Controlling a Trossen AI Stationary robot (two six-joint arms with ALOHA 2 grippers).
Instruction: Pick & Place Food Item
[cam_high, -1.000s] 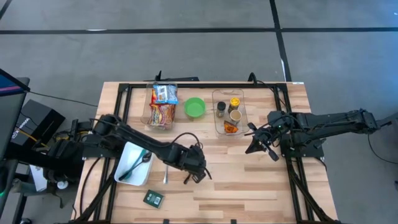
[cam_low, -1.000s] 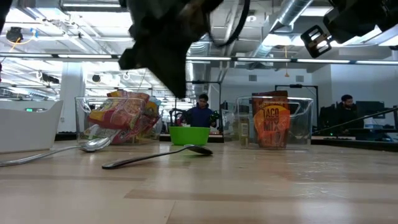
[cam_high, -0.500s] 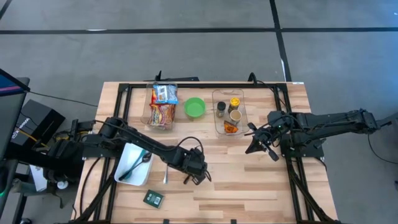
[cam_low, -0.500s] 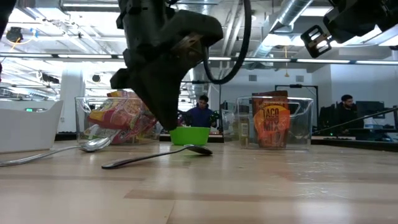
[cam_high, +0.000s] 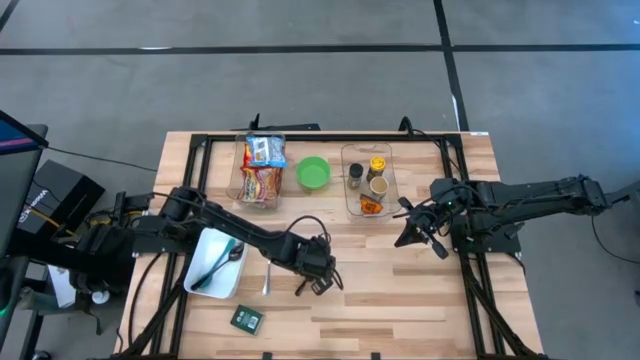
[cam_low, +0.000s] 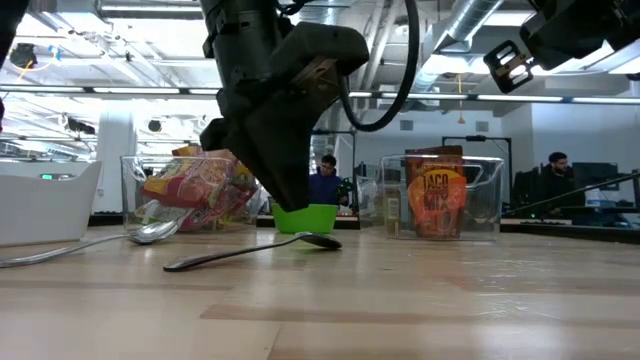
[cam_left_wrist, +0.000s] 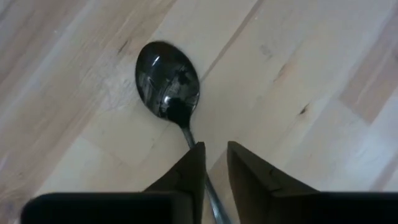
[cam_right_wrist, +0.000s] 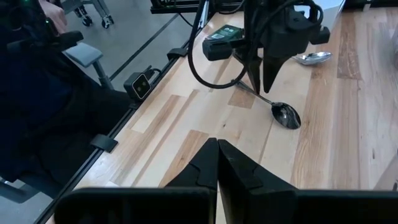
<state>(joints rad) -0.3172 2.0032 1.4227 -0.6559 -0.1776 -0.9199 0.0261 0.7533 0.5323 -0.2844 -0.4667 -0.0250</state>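
The dark spoon's neck (cam_low: 290, 240) is below my left gripper's fingers, which are narrowly apart, so I should spread them wider and bring them down around the spoon's handle (cam_low: 256, 249) before I close them.
A dark spoon (cam_left_wrist: 169, 81) lies flat on the wooden table, near its middle. My left gripper (cam_left_wrist: 216, 152) points steeply down over the spoon's handle (cam_left_wrist: 186, 134). It is open by a narrow gap, with one fingertip over the handle. I cannot tell whether either fingertip touches it. Seen from the low view, the fingertips (cam_low: 292, 203) stand a little above the spoon (cam_low: 250, 252). My right gripper (cam_right_wrist: 217, 155) is shut, holds nothing and hangs above the table's right side (cam_high: 408, 235). Snack packs (cam_high: 262, 165) lie in a clear bin at the far edge.
A green bowl (cam_high: 313, 173) and a clear bin (cam_high: 368, 180) with jars and a taco mix pouch stand at the far edge. A white tray (cam_high: 215, 265) lies at the near left, a silver spoon (cam_low: 150, 233) beside it. A green packet (cam_high: 246, 319) lies near the front edge.
My left gripper has sunk toward the dark spoon and shifted slightly toward the table's right. The spoon has stayed where it lay.
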